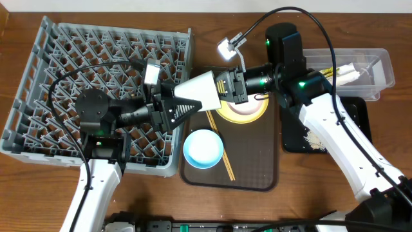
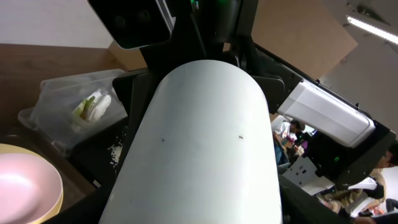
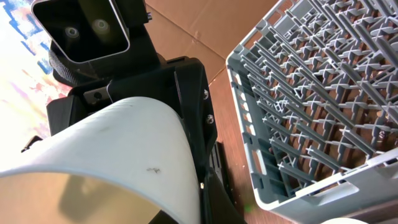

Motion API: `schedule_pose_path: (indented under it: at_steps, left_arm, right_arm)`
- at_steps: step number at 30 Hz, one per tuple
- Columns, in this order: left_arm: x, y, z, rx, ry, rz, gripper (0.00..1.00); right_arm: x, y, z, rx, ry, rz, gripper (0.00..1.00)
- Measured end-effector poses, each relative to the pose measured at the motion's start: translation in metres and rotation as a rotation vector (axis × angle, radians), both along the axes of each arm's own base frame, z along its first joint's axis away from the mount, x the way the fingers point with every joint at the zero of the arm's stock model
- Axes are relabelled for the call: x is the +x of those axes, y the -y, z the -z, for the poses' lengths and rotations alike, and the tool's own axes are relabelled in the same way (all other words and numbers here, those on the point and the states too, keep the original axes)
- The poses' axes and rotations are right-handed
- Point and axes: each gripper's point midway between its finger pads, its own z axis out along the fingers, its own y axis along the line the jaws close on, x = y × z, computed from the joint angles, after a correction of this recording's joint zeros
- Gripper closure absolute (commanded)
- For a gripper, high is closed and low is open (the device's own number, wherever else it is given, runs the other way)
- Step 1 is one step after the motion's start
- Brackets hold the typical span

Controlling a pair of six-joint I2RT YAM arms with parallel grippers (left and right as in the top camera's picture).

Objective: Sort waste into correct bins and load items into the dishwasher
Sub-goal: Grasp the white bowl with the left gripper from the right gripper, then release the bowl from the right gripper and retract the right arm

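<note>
The white bowl [image 1: 200,92] is held by both grippers, so my right gripper should open and move back before my left gripper lowers the bowl into the grey dish rack [image 1: 139,138].
The white bowl [image 1: 203,90] hangs in the air between my two arms, over the gap between the grey dish rack [image 1: 96,58] and the brown tray. My right gripper [image 1: 226,87] is shut on its rim. My left gripper [image 1: 177,106] meets its other end and looks shut on it, though the bowl [image 2: 199,143] hides the fingers in the left wrist view. The pale-yellow plate [image 1: 248,109], light-blue bowl [image 1: 203,148] and chopsticks [image 1: 220,145] lie on the tray. The wrapper [image 1: 331,72] and white paper [image 1: 351,71] sit in the clear tub [image 1: 380,64]. Rice grains [image 1: 315,138] lie in the black tray [image 1: 357,113].
The brown serving tray [image 1: 257,161] sits at the table's middle front. The rack [image 3: 311,93] fills the left side, its rim close to the held bowl [image 3: 124,143]. The tub [image 2: 62,106] and black tray stand at the right, partly under my right arm.
</note>
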Motion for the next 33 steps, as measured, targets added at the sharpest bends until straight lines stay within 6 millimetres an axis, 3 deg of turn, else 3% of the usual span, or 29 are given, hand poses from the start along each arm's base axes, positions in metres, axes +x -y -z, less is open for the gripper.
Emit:
schedule_pose_path:
  at_steps: [5, 11, 15, 26, 30, 33]
  left_arm:
    - [0.0, 0.0, 0.0, 0.0, 0.0, 0.001, 0.37]
    - [0.0, 0.001, -0.001, 0.001, 0.023, -0.003, 0.46]
    - [0.003, -0.002, 0.001, 0.009, 0.041, -0.018, 0.53]
    - [0.033, -0.04, 0.048, 0.088, -0.101, -0.202, 0.56]
    - [0.049, -0.062, 0.061, 0.12, -0.134, -0.326, 0.59]
    - [0.061, -0.082, 0.076, 0.148, -0.198, -0.437, 0.63]
  right_arm:
    - [0.0, 0.0, 0.0, -0.001, -0.003, 0.0, 0.99]
    - [-0.002, -0.001, 0.002, -0.01, -0.022, 0.0, 0.76]
    - [0.003, 0.003, 0.003, -0.011, -0.02, 0.017, 0.69]
    - [0.049, 0.054, 0.008, -0.031, -0.035, 0.19, 0.7]
    - [0.058, 0.074, 0.028, -0.108, -0.091, 0.272, 0.79]
    - [0.059, 0.088, 0.055, -0.225, -0.145, 0.341, 0.79]
